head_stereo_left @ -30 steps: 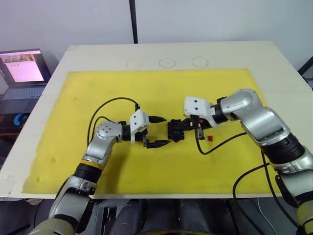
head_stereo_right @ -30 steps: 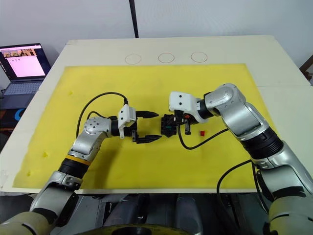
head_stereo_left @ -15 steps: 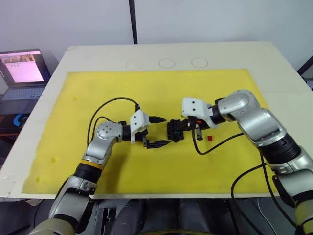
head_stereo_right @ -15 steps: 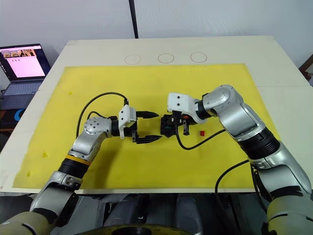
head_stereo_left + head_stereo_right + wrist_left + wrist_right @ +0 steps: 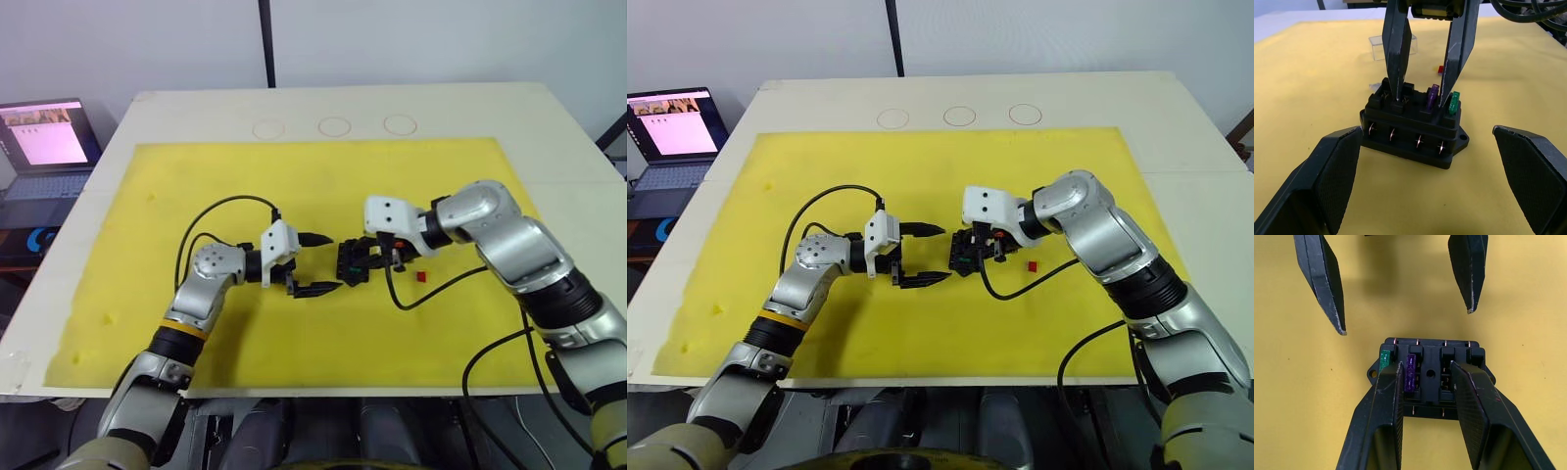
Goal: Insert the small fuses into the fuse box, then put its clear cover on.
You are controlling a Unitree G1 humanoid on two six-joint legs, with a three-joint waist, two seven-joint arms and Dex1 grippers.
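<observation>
I see the black fuse box [image 5: 352, 266] with the screw hole in its end tab [image 5: 1373, 374] empty. I expect it to shift and turn when I press the red fuse down.
The black fuse box [image 5: 351, 262] lies on the yellow mat [image 5: 196, 176] between my two grippers. A green fuse [image 5: 1453, 103] and a purple fuse [image 5: 1432, 96] stand in its top slots at one end. My right gripper [image 5: 1426, 366] reaches down onto the box top, open, its fingertips [image 5: 1398, 98] resting on the slots with the purple fuse between them. My left gripper [image 5: 331, 261] is open just left of the box, its pads [image 5: 1327, 181] wide on either side without touching. The clear cover [image 5: 1393, 46] lies on the mat beyond the box. A red fuse [image 5: 421, 276] lies to the box's right.
A laptop [image 5: 44, 137] sits off the table's left side. Three drawn circles [image 5: 334, 126] mark the far table strip. Black cables [image 5: 220, 204] loop over the mat from both wrists. The yellow mat spreads wide around the box.
My right gripper has shifted slightly left over the fuse box. The left gripper and the box have stayed where they were.
</observation>
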